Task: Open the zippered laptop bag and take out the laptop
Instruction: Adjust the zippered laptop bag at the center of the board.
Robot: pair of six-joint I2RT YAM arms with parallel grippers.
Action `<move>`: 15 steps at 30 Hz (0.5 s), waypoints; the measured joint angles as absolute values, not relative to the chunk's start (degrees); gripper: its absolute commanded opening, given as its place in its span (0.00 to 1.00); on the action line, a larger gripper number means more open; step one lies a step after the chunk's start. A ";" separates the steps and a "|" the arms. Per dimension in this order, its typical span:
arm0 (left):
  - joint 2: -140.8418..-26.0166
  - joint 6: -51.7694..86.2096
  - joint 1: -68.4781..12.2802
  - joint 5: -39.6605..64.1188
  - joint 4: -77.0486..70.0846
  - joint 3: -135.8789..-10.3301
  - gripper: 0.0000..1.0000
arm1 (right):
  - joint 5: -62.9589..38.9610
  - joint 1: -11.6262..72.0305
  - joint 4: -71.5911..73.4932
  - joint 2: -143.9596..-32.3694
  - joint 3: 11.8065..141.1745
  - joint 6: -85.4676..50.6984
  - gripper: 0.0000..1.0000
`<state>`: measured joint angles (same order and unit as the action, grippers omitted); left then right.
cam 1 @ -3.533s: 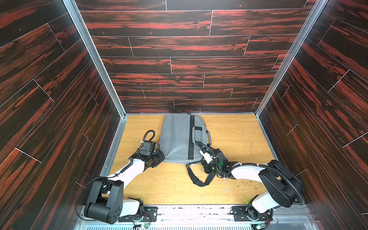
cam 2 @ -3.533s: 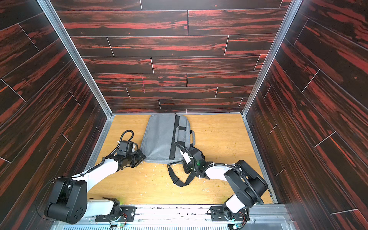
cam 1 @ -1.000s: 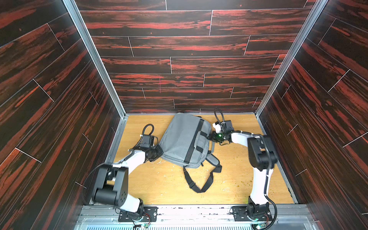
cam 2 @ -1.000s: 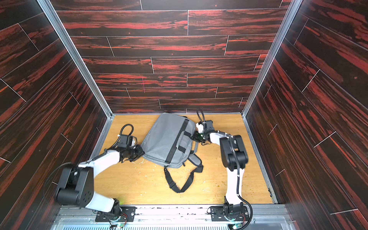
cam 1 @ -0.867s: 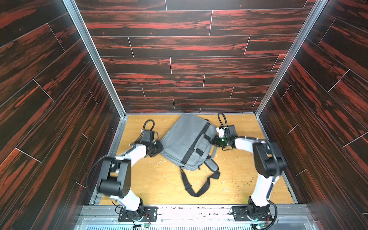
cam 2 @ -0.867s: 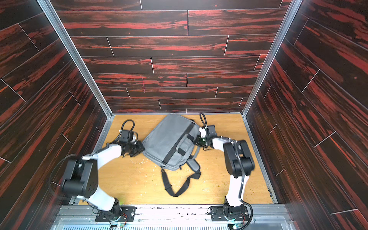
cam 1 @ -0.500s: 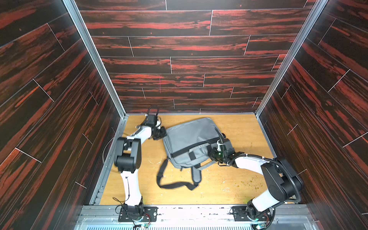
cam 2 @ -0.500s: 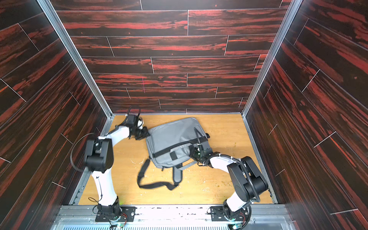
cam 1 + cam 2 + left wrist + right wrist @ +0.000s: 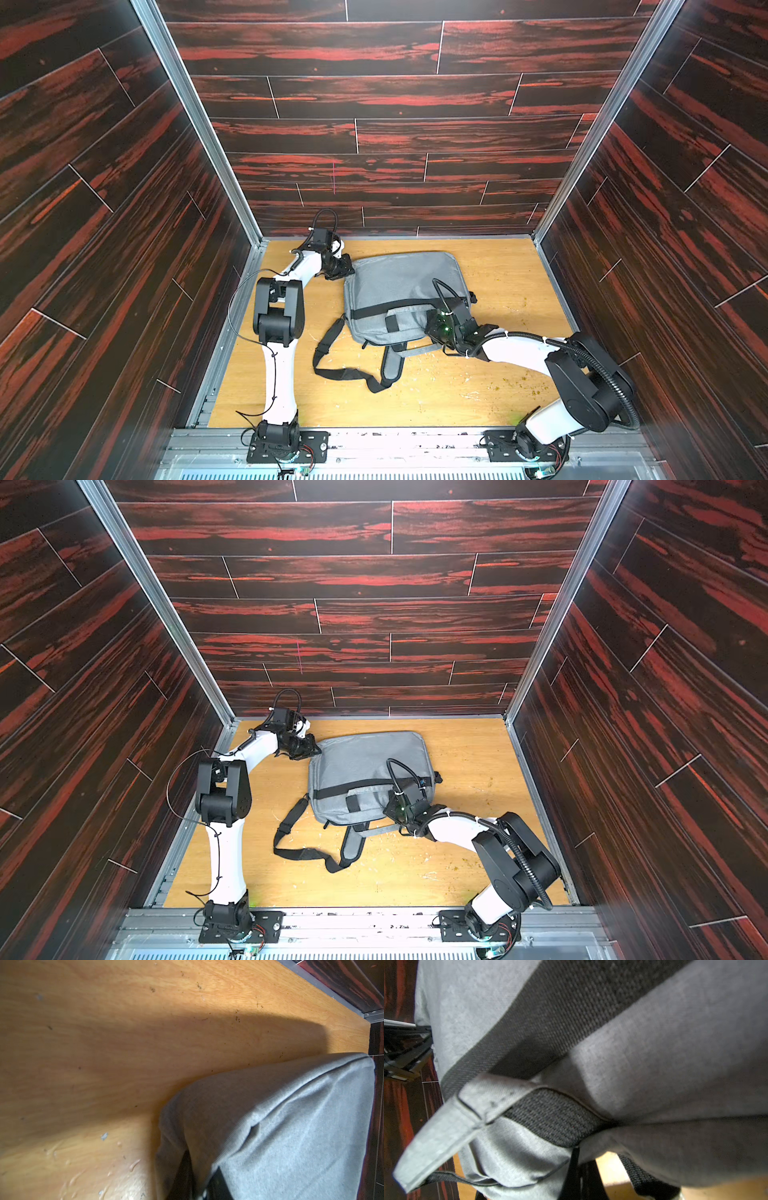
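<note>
The robot's left gripper is pinching the bag's far corner [image 9: 355,263], away from the bag's near edge, so it should take hold of the bag's near corner [image 9: 353,336] by the black shoulder strap before unzipping.
The grey zippered laptop bag [image 9: 399,282] [image 9: 361,758] lies flat on the wooden table [image 9: 507,266], its black webbing stripe [image 9: 390,305] running crosswise. Its grey hand strap [image 9: 392,365] and black shoulder strap [image 9: 345,374] trail toward the front. My left gripper [image 9: 347,271] [image 9: 313,749] is shut on the fabric of the bag's far left corner [image 9: 270,1126], dark fingers [image 9: 185,1180] pinching it. My right gripper [image 9: 434,330] [image 9: 392,808] is shut on the bag's near right edge, just under the webbing [image 9: 554,1122]. No zipper shows in any view. The laptop is hidden.
Dark wood-pattern walls [image 9: 374,187] close in the table at the back and both sides. A metal rail [image 9: 395,440] carrying both arm bases runs along the front. Crumbs and scuffs [image 9: 515,386] dot the boards at the front right.
The bag has swung clockwise until its stripe runs crosswise. My left gripper travelled to the far left corner with it and the right came nearer; the last half second shows little motion.
</note>
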<state>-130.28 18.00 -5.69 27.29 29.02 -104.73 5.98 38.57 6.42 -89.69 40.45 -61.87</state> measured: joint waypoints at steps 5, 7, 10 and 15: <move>-131.41 16.75 -5.80 27.68 30.39 -108.51 0.45 | 6.66 40.49 3.70 -89.49 41.56 -58.81 0.31; -131.41 16.43 -6.04 27.92 30.52 -108.77 0.57 | 6.79 41.08 2.79 -88.09 41.67 -56.53 0.36; -131.20 15.88 -6.42 27.94 31.40 -108.77 0.66 | 7.31 41.63 0.64 -84.51 41.67 -53.19 0.38; -126.69 14.74 -6.48 26.89 34.13 -105.23 0.81 | 8.73 42.72 -1.91 -80.18 41.60 -49.12 0.45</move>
<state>-126.69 14.74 -6.48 26.89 34.13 -105.23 8.73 42.72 -1.91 -80.18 41.60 -49.12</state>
